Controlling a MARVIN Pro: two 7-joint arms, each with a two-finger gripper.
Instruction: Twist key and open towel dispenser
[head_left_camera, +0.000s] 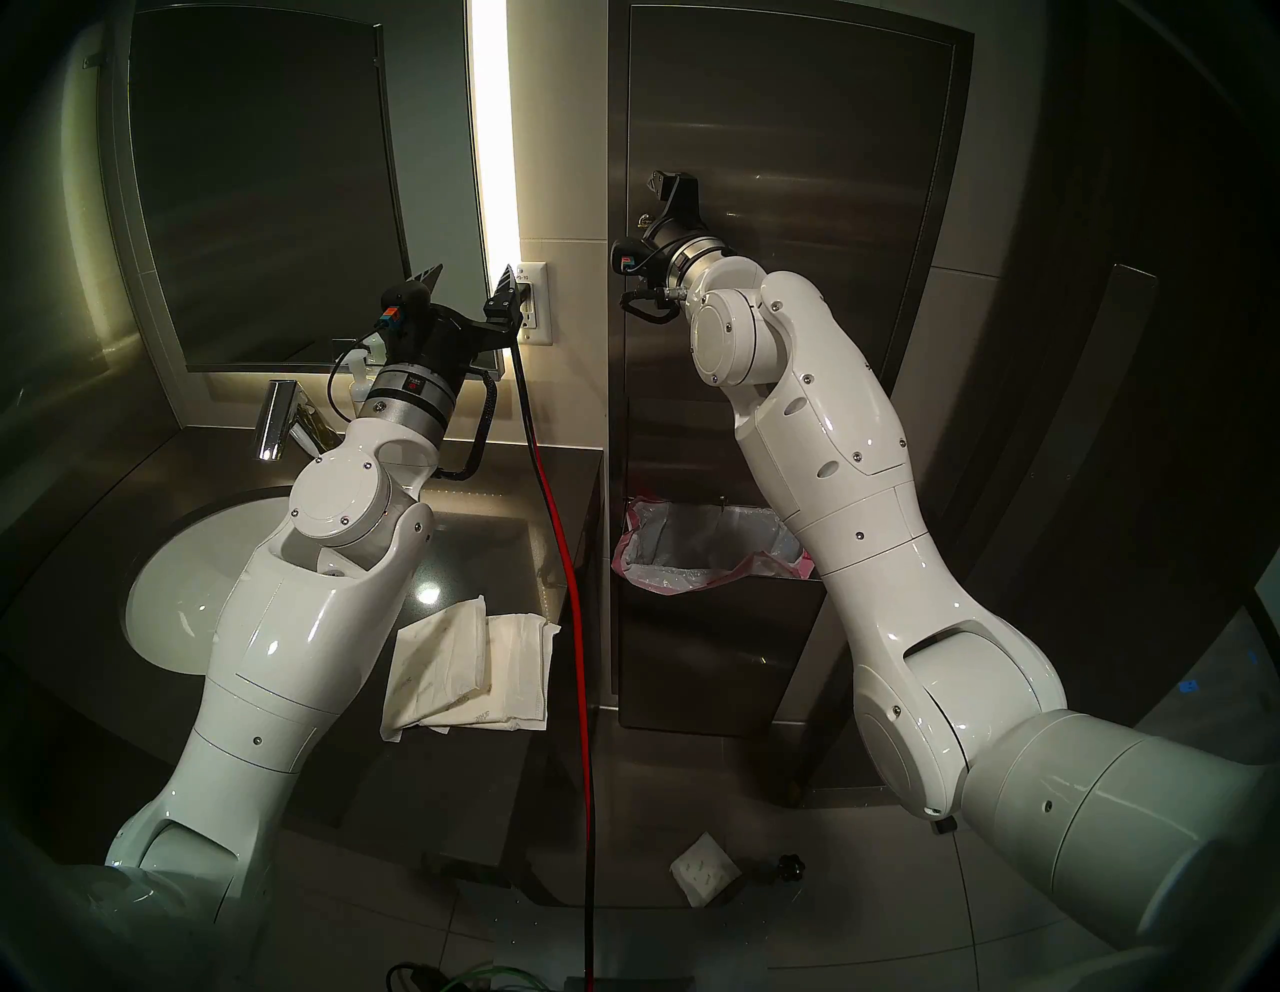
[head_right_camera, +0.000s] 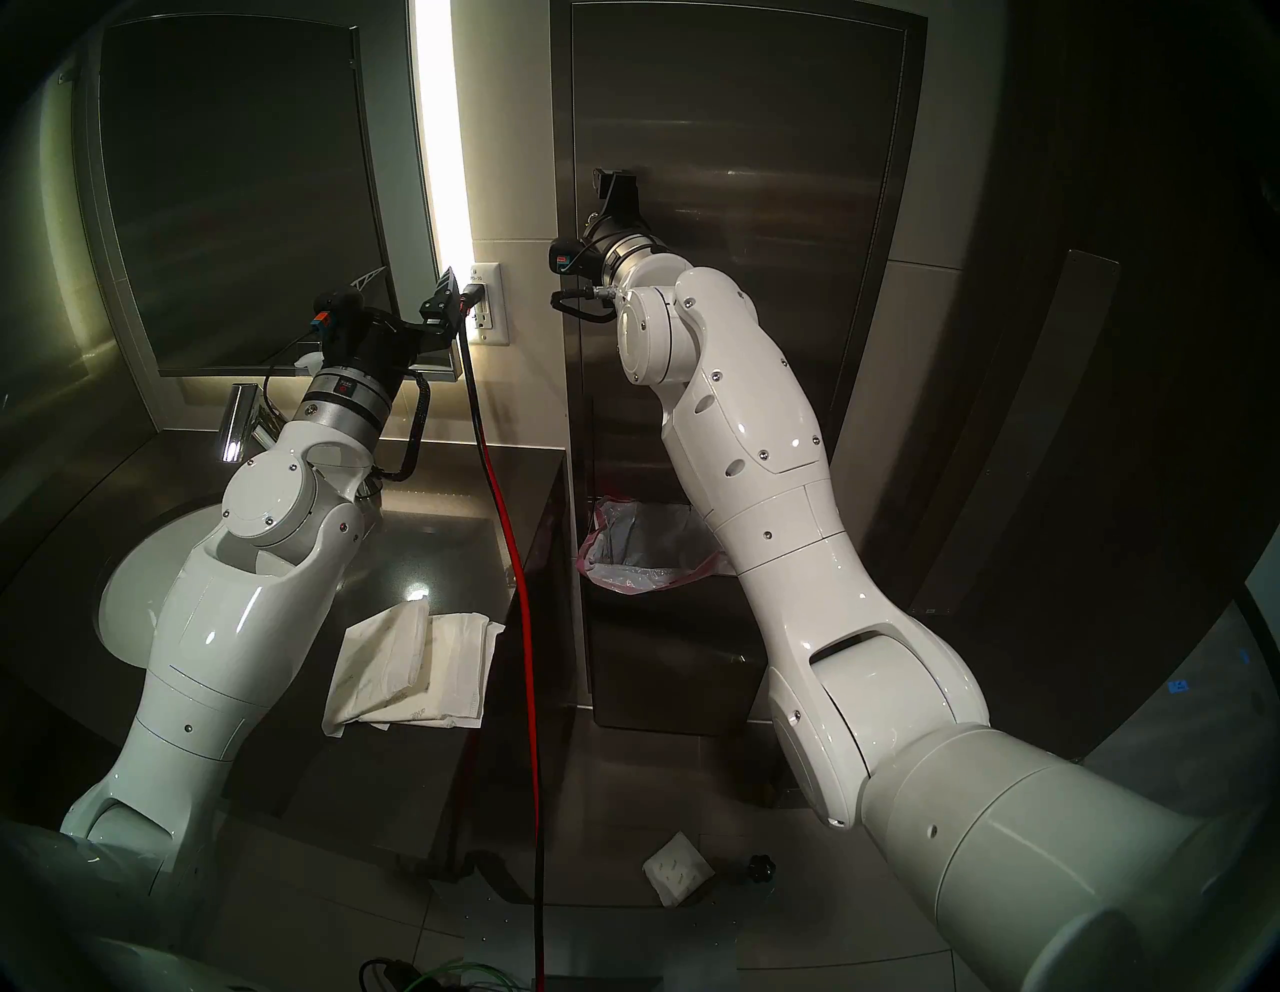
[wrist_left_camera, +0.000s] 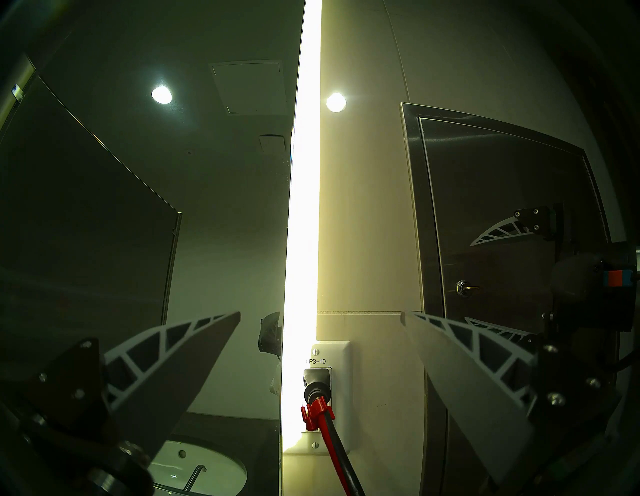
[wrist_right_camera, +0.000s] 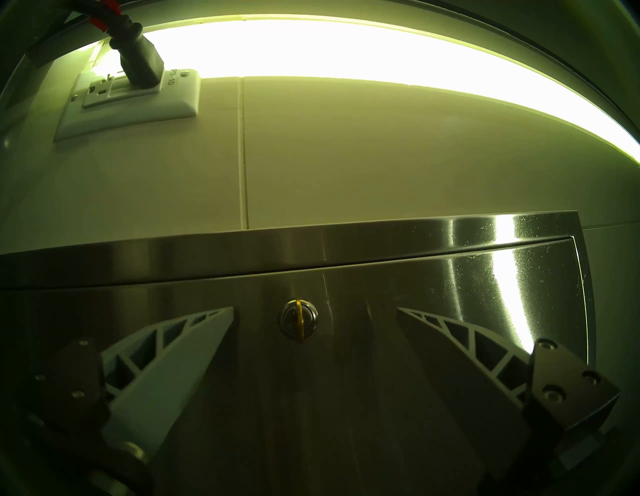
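Note:
The door (head_left_camera: 794, 174) will swing out from its far edge when I pull the key, because the lock (head_left_camera: 643, 219) is near the door's edge beside the outlet.
The towel dispenser (head_left_camera: 796, 138) is a tall brushed-steel wall cabinet; its door (wrist_right_camera: 381, 398) lies closed against the frame. A small brass key (wrist_right_camera: 298, 320) sticks out of the round silver lock (wrist_right_camera: 310, 311) near the door's left edge, also visible as the key (wrist_left_camera: 471, 288) in the left wrist view. My right gripper (wrist_right_camera: 314, 308) is open in front of the door, one finger to each side of the key, touching neither key nor lock. In the head view the right gripper (head_left_camera: 651, 208) hovers at the lock. My left gripper (head_left_camera: 473, 270) is open and empty by the wall outlet.
A red-and-black cable (head_left_camera: 561, 540) hangs from the wall outlet (head_left_camera: 537, 305) past the counter edge. Folded paper towels (head_left_camera: 471, 665) lie on the dark counter beside the sink (head_left_camera: 180, 596) and faucet (head_left_camera: 277, 415). A pink-rimmed bin liner (head_left_camera: 706, 547) sits below the dispenser. A mirror (head_left_camera: 263, 187) hangs at left.

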